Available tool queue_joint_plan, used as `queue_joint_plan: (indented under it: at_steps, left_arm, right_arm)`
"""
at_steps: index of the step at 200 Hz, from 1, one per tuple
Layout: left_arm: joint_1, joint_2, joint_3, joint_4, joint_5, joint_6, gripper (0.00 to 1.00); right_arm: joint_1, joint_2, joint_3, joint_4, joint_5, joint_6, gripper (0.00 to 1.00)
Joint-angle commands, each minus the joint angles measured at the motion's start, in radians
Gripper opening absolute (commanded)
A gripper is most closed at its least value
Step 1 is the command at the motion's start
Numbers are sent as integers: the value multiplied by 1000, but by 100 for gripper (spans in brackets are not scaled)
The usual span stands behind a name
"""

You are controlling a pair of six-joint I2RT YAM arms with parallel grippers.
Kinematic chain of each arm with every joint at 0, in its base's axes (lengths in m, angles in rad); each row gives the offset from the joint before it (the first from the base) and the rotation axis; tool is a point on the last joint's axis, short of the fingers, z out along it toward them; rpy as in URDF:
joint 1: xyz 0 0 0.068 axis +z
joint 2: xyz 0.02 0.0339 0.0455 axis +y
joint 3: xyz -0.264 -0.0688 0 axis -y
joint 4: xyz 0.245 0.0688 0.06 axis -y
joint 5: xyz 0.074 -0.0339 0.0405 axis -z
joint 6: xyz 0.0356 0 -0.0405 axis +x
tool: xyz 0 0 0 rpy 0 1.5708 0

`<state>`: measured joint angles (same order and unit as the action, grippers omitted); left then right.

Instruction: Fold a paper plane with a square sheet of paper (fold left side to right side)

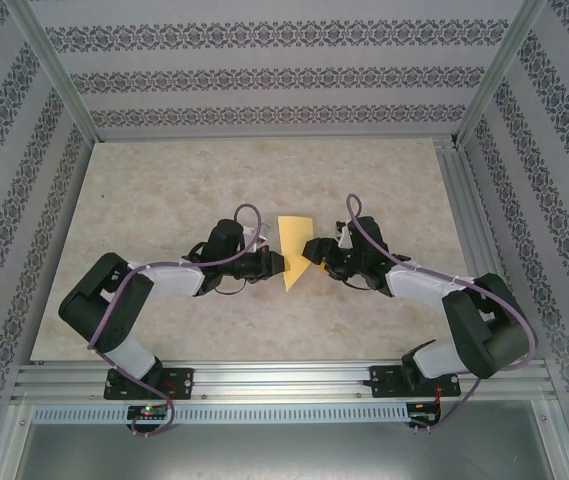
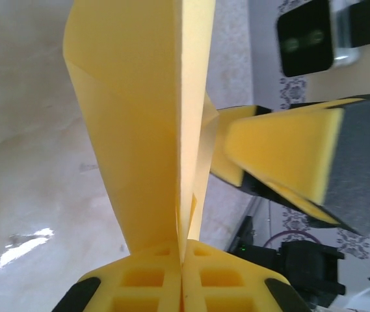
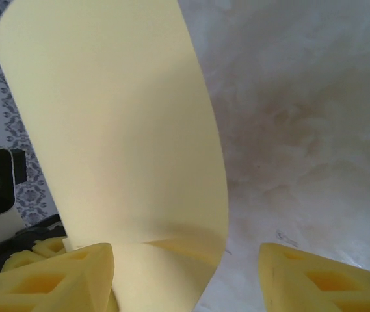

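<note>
The paper is standing upright in the robot's left gripper (image 2: 182, 211), so the robot should lay the paper down and hold its side (image 1: 309, 239) in place with the right gripper before the left gripper presses it.
The yellow sheet of paper (image 1: 295, 245) stands folded between the two grippers at the table's middle, wide at the far end and pointed at the near end. My left gripper (image 1: 276, 265) is shut on its lower edge. In the left wrist view the paper (image 2: 139, 117) rises in layers straight out of the pressed-together jaws of the left gripper (image 2: 182, 257). My right gripper (image 1: 312, 250) is at the paper's right side. In the right wrist view the right gripper (image 3: 186, 260) is open, and the curved paper (image 3: 119, 130) leans against its left finger (image 3: 74, 266), well apart from the right finger (image 3: 308, 276).
The right gripper's yellow fingers (image 2: 282, 153) reach in close beside the paper in the left wrist view. The beige marbled tabletop (image 1: 164, 190) spreads around both arms. Aluminium frame rails (image 1: 284, 378) run along the near edge, and patterned walls enclose the sides and back.
</note>
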<state>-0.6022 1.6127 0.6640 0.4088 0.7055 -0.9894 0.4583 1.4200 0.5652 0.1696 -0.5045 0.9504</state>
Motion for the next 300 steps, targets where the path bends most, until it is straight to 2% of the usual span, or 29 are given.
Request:
queue_joint_plan:
  at_steps: [1,35,66,123,164,209,226,245,276,300]
  left_arm:
    - [11,-39,-12,105,40,-53,9]
    - [13,-63,-8,98,43,-59,9]
    - [13,-55,-7,104,57,-64,9]
    - [13,17,-12,88,51,-41,10]
    - [11,134,-23,189,68,-72,11]
    - [11,226,-44,215,56,-74,20]
    - [11,237,-42,172,41,-51,28]
    - [11,222,-42,94,15,-10,32]
    - [15,128,-34,-92,-52,83,38]
    - [15,31,-6,-279,-118,170,38]
  right_arm:
    - [1,-29,-21,102,-28,48,59]
    - [-34,-84,-51,158,-52,79,49]
    - [-39,-113,-38,167,-74,73,33]
    - [-36,-160,-11,-42,5,-38,3]
    - [8,-105,0,-107,74,-71,3]
    - [41,-28,25,-150,136,-92,3]
    - [53,14,34,-157,152,-91,3]
    - [63,40,39,-163,169,-86,3]
    - [79,40,56,-203,202,-99,3]
    - [80,42,59,-208,205,-101,4]
